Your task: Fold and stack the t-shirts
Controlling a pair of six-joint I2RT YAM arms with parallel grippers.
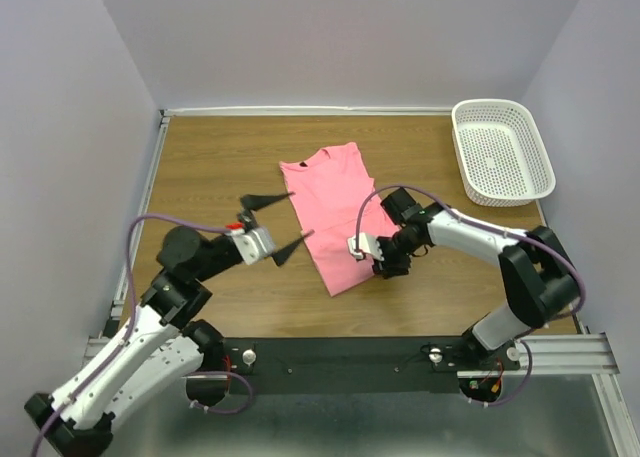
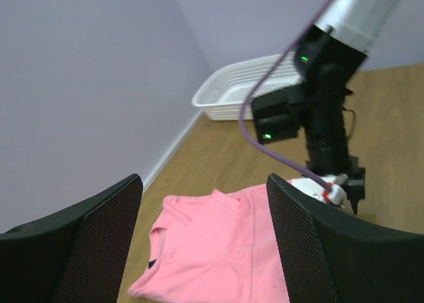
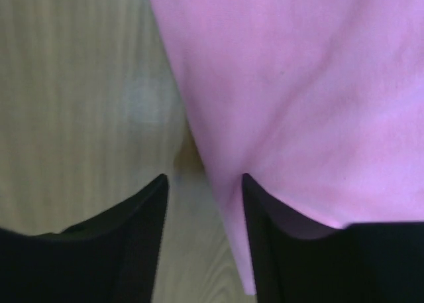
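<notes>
My right gripper is at just a corner of the t-shirt's near hem (image 1: 355, 284). My left gripper should grab the hem's free corner (image 1: 334, 292) before both grippers fold the hem over.
One salmon-pink t-shirt (image 1: 335, 212) lies on the wooden table, folded into a long strip with its neck toward the far side. The left wrist view shows the t-shirt (image 2: 218, 246) with its round neck and a small dark label. My left gripper (image 1: 298, 215) hovers open at the shirt's left edge, and in its own view the left gripper (image 2: 204, 183) holds nothing. My right gripper (image 1: 372, 262) is low over the shirt's near right edge. In its wrist view the right gripper (image 3: 204, 180) has its jaws apart, with the cloth's edge (image 3: 298, 84) running between them.
A white mesh basket (image 1: 500, 152) stands at the far right corner of the table and also shows in the left wrist view, basket (image 2: 232, 87). Pale walls close in the table on three sides. The right arm (image 2: 318, 111) stands to the right of the shirt.
</notes>
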